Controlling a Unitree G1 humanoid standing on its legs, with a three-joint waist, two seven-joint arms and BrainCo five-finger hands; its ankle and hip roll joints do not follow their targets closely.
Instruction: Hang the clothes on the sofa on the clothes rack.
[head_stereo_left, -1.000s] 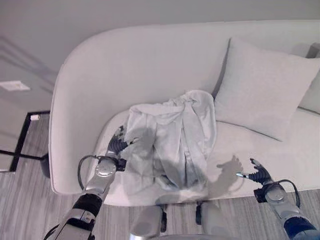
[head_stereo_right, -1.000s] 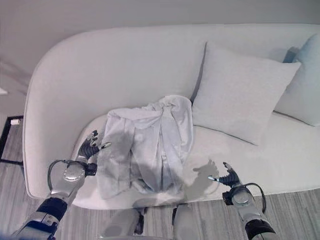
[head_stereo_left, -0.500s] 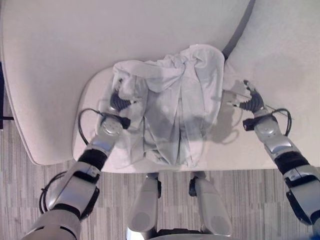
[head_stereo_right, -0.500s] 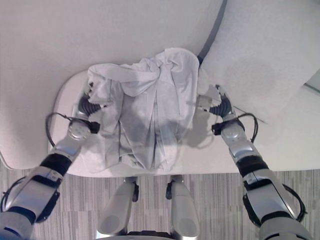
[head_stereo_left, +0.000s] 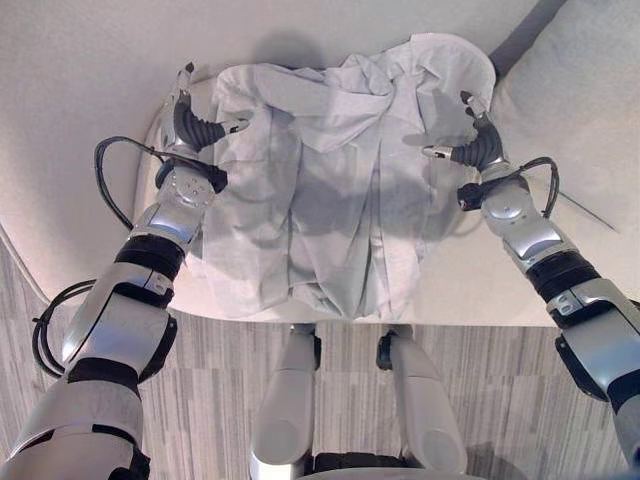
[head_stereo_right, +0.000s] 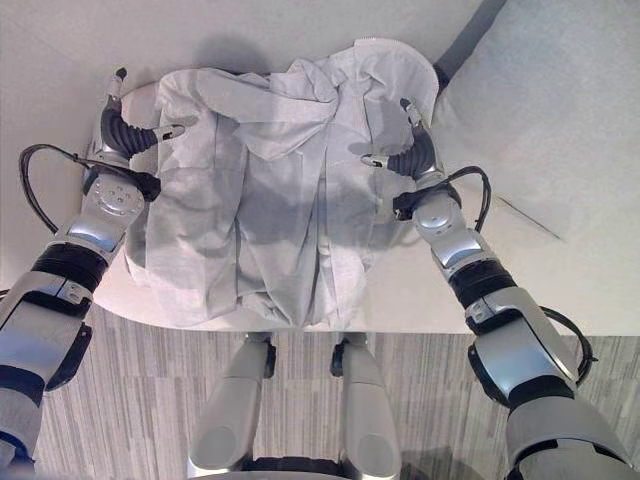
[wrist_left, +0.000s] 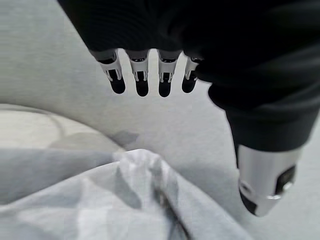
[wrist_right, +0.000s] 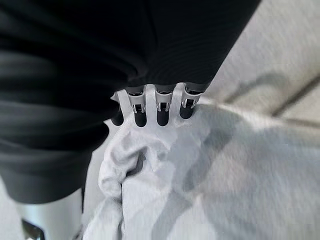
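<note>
Slack folds (head_stereo_left: 345, 112) are bunched up between the sides of the white shirt (head_stereo_left: 322, 220), so the shirt's middle will hang down in a curve when I lift both sides.
A crumpled white shirt (head_stereo_left: 340, 170) lies on the seat of a pale sofa (head_stereo_left: 480, 285). My left hand (head_stereo_left: 195, 125) hovers at the shirt's upper left corner, open, with straight fingers (wrist_left: 141, 80) above a raised fold of the cloth (wrist_left: 135, 165) and the thumb apart. My right hand (head_stereo_left: 478, 150) is over the shirt's upper right part, also open. Its fingers (wrist_right: 157, 110) point down at the bunched cloth (wrist_right: 200, 170), and nothing is pinched between them.
A large pale cushion (head_stereo_right: 560, 100) leans on the sofa's back just right of the shirt. The sofa's curved backrest (head_stereo_left: 90, 60) rises behind and to the left. Striped wood floor (head_stereo_left: 200, 400) runs below the seat's front edge.
The camera has moved closer over the seat. Both hands have reached further forward, the left to the shirt's upper left corner, the right onto its upper right part.
</note>
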